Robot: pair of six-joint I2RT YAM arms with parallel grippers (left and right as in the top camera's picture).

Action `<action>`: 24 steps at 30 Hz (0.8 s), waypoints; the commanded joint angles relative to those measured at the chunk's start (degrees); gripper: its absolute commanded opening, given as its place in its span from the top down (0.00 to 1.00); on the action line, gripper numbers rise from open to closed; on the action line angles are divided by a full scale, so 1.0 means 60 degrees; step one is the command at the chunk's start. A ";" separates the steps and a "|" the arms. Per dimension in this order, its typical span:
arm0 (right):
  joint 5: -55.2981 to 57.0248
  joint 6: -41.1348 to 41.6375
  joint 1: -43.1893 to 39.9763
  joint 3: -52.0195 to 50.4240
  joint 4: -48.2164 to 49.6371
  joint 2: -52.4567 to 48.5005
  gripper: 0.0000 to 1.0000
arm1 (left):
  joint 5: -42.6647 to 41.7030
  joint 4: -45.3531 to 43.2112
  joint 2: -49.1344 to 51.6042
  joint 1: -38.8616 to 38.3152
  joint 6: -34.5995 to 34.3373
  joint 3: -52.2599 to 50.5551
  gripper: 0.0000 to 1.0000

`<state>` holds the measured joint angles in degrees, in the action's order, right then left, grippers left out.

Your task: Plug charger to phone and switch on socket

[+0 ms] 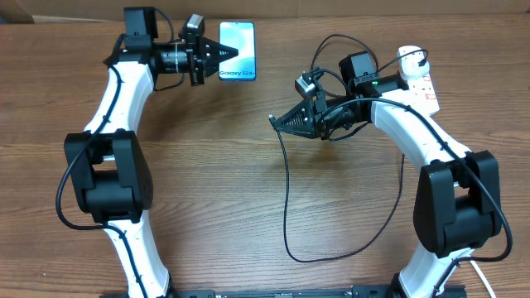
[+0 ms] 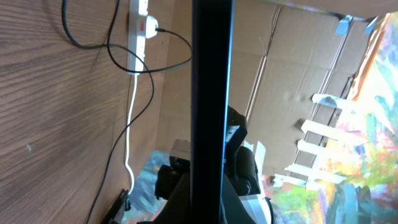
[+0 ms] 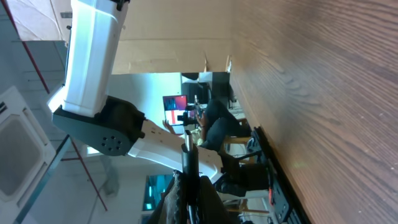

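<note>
The charger plug tip (image 1: 272, 118) is well off to the side of the phone's bottom edge (image 1: 237, 79), so my left gripper should first move the phone over to line it up with the plug.
The phone (image 1: 240, 50) is held screen-up above the back of the table, lit light blue with "Galaxy" text. My left gripper (image 1: 227, 55) is shut on its left edge. The left wrist view shows the phone (image 2: 211, 93) edge-on as a dark bar between the fingers of that gripper (image 2: 210, 190). My right gripper (image 1: 278, 122) sits mid-table, right of the phone, shut on the charger plug tip (image 3: 188, 152), which pokes out past the gripper (image 3: 188, 190). The charger's thin black cable (image 1: 286, 190) hangs down, loops near the front and runs back up. The white socket (image 1: 418, 79) lies at the back right, partly hidden behind the right arm.
The socket (image 2: 140, 28) also shows in the left wrist view, with its thick white cord (image 2: 130, 124) trailing off the table. Cardboard sheets (image 2: 273, 74) stand beyond the table edge. A black rail (image 1: 273, 292) runs along the table's front.
</note>
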<state>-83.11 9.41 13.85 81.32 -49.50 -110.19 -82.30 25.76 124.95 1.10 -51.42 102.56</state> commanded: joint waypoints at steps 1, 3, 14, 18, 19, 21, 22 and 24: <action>-0.0455 -0.0160 -0.0055 0.0029 -0.0025 0.0295 0.96 | -0.0321 -0.0004 -0.0135 -0.0102 0.0288 0.0127 0.96; -0.0455 -0.0160 -0.0051 0.0029 -0.0022 0.0295 0.96 | -0.0288 -0.0004 -0.0135 -0.0160 0.0295 0.0127 0.96; -0.0452 -0.0153 -0.0055 0.0029 0.0266 0.0295 0.96 | 0.0233 0.0000 -0.0135 -0.0696 0.0426 0.0127 0.96; -0.0452 -0.0146 -0.0055 0.0029 0.0270 0.0295 0.96 | 0.0710 -0.0004 -0.0135 -0.0936 0.0408 0.0127 0.96; -0.0444 -0.0113 -0.0055 0.0029 0.0270 0.0295 0.96 | 0.0794 -0.0004 -0.0135 -0.0954 0.0342 0.0127 0.96; -0.0444 -0.0113 -0.0073 0.0029 0.0270 0.0295 0.96 | 0.0867 -0.0015 -0.0135 -0.0994 0.0302 0.0127 0.96; -0.0444 -0.0113 -0.0080 0.0029 0.0270 0.0295 0.96 | 0.0903 -0.0011 -0.0135 -0.0998 0.0270 0.0127 0.96; -0.0423 -0.0047 -0.0080 0.0029 0.0317 0.0295 0.96 | 0.0943 -0.0011 -0.0135 -0.0998 0.0270 0.0127 0.96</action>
<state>-84.27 9.04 13.82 81.32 -47.99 -110.15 -76.77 25.78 124.95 -5.19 -50.63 102.56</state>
